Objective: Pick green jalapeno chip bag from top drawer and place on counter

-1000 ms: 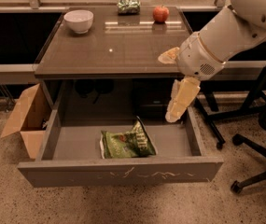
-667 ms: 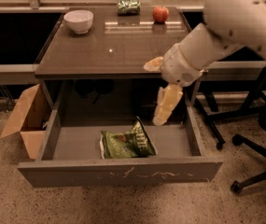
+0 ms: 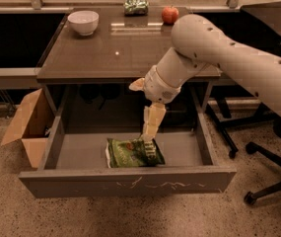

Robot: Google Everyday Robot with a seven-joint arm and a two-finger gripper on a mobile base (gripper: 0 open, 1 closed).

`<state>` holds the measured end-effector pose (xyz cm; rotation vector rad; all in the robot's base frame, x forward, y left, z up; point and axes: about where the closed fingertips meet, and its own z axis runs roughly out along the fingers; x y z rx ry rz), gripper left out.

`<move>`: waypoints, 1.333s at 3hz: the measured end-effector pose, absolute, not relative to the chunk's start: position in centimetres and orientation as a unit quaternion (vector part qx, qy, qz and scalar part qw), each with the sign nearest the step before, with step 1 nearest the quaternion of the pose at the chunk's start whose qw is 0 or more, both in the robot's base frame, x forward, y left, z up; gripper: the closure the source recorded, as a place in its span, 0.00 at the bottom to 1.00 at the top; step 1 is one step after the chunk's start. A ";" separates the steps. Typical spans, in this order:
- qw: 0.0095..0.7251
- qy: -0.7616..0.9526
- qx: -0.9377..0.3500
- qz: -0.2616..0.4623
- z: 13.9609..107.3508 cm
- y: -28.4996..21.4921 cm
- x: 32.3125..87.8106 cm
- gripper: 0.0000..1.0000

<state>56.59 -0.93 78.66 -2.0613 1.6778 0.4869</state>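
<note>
The green jalapeno chip bag (image 3: 134, 153) will crumple in my gripper and hang down when I lift it, because it has a crinkled side (image 3: 127, 156).
The green jalapeno chip bag (image 3: 131, 153) lies flat on the floor of the open top drawer (image 3: 130, 182), near its front and a little right of the middle. My gripper (image 3: 140, 112) hangs below the counter's front edge, reaching down into the drawer. It is open. Its lower finger (image 3: 151, 123) points down, with its tip at the bag's rear edge. The other finger (image 3: 137, 84) sticks out to the left, just under the counter (image 3: 105, 53). Nothing is held. The arm crosses over the counter's right front corner.
On the counter stand a white bowl (image 3: 83, 21) at the back left, a small shiny green can (image 3: 136, 6) at the back middle and a red apple (image 3: 169, 15) at the back right. An open cardboard box (image 3: 25, 127) sits left of the drawer. Office chair legs (image 3: 268, 152) stand at the right.
The arm has swung left and down. The gripper has moved from the drawer's right side to above the bag, and its lower finger now reaches the bag's rear edge.
</note>
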 end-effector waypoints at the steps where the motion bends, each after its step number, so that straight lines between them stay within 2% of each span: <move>1: 0.186 0.603 -0.753 0.185 74.1 0.6 57.0 0.00; 2: 0.161 0.604 -0.757 0.192 70.1 1.3 57.4 0.00; 3: 0.143 0.604 -0.759 0.196 67.4 1.4 57.8 0.15; 4: 0.126 0.597 -0.765 0.205 64.8 1.9 57.8 0.46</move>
